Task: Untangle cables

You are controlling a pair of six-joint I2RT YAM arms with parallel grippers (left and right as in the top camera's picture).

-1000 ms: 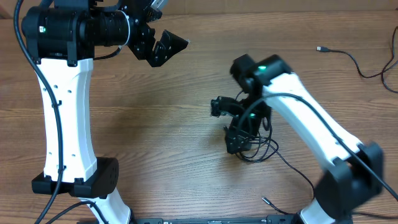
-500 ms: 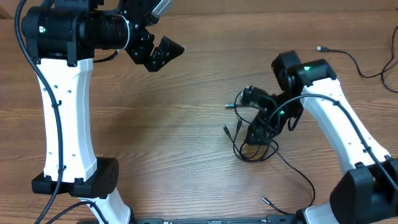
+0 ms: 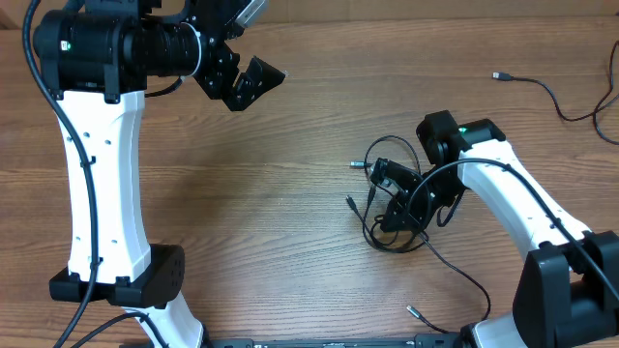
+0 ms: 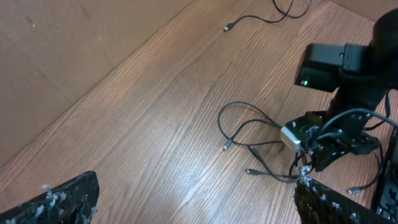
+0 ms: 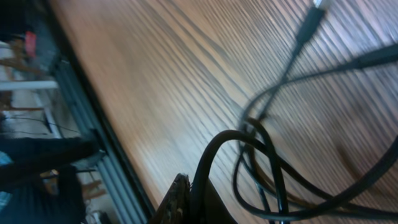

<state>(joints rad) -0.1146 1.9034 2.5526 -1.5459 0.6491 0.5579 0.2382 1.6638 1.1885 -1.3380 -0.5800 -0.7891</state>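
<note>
The piece of cable in the robot's right gripper leads into the bunched loops (image 3: 387,238), so the robot should raise the tangle high and move its left gripper to the hanging cables.
The cables (image 3: 387,184) are thin black cords lying in a loose tangle mid-table, with small plug ends (image 3: 354,165) poking out to the left. My right gripper (image 3: 396,215) is down on the tangle's near side. In the right wrist view a black strand (image 5: 211,155) arches up from between the shut fingertips (image 5: 179,198) of the right gripper (image 5: 198,200). My left gripper (image 3: 248,82) hangs open high over the far left, well apart from the cords. The left wrist view looks down on the tangle (image 4: 249,127) from afar, with the left gripper (image 4: 196,208) holding nothing.
A separate black cord (image 3: 551,95) with a plug (image 3: 500,74) lies at the far right edge. One strand trails toward the front, and a loose plug (image 3: 414,311) lies near the front edge. The left arm's white column (image 3: 102,184) stands at the left.
My right arm swung right, then came back down onto the tangle, and its jaws went from open to shut on a strand. The cords stayed nearly where they were. The left arm stayed put.
</note>
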